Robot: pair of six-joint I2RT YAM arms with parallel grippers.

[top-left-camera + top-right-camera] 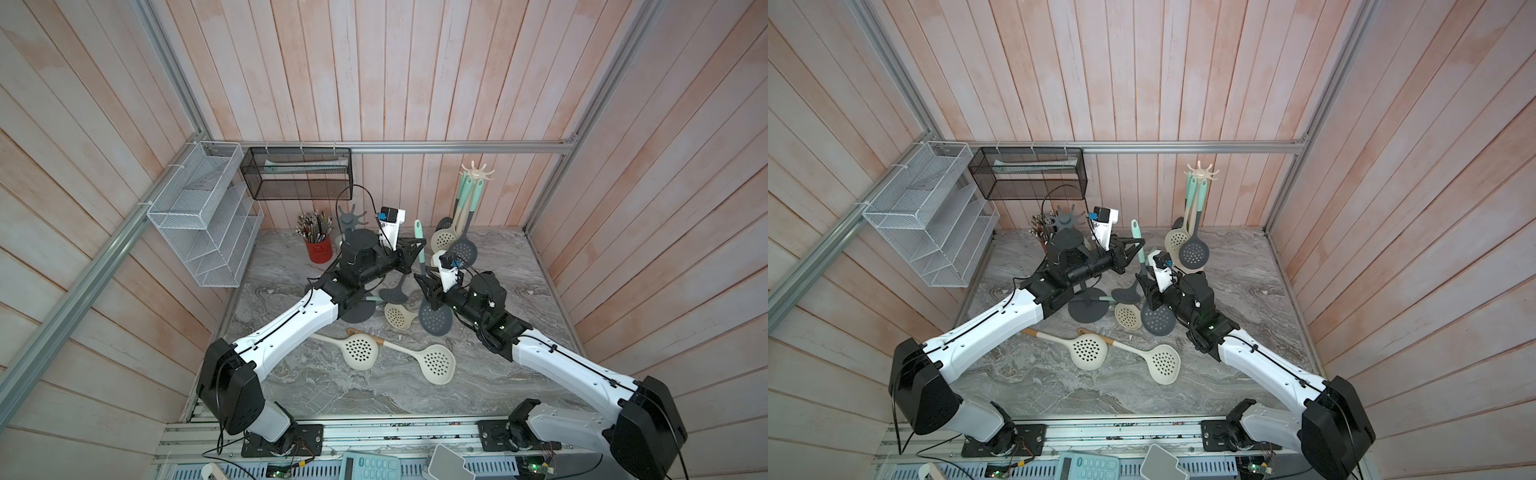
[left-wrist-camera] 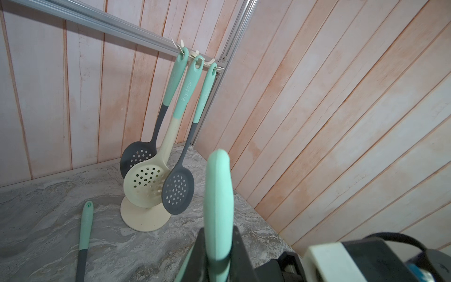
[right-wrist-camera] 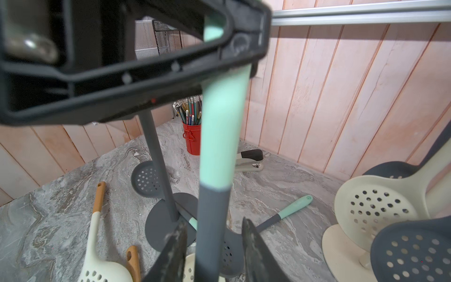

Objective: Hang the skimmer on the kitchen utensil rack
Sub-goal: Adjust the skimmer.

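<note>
Next, I take the skimmer's grey shaft point(image 3: 210, 230) with my right gripper and carry the skimmer to the cream rack, because my left gripper is holding the mint handle point(image 1: 417, 229) near its hanging end.
The skimmer point(image 1: 434, 318) point(image 1: 1158, 319) has a grey perforated head and a mint handle point(image 2: 217, 195), and it stands nearly upright over the table. My left gripper point(image 1: 417, 249) point(image 1: 1136, 245) point(image 2: 217, 246) is shut on the mint handle near its top. My right gripper point(image 1: 424, 286) point(image 1: 1144, 286) point(image 3: 214, 244) straddles the grey shaft point(image 3: 212, 219) lower down, open, with a gap on each side. A grey utensil rack point(image 1: 351, 216) point(image 1: 1068, 218) point(image 3: 158, 166) stands bare behind the left arm. A cream rack point(image 1: 478, 170) point(image 1: 1200, 170) point(image 2: 144, 214) at the back right carries three skimmers.
Several loose skimmers lie around the grey rack's base point(image 1: 1087, 309); two cream ones point(image 1: 361, 351) point(image 1: 436, 363) lie nearer the front. A red pencil cup point(image 1: 319, 251) and a stapler point(image 3: 249, 161) sit at the back. Wire baskets point(image 1: 203, 216) point(image 1: 297, 174) hang on the walls.
</note>
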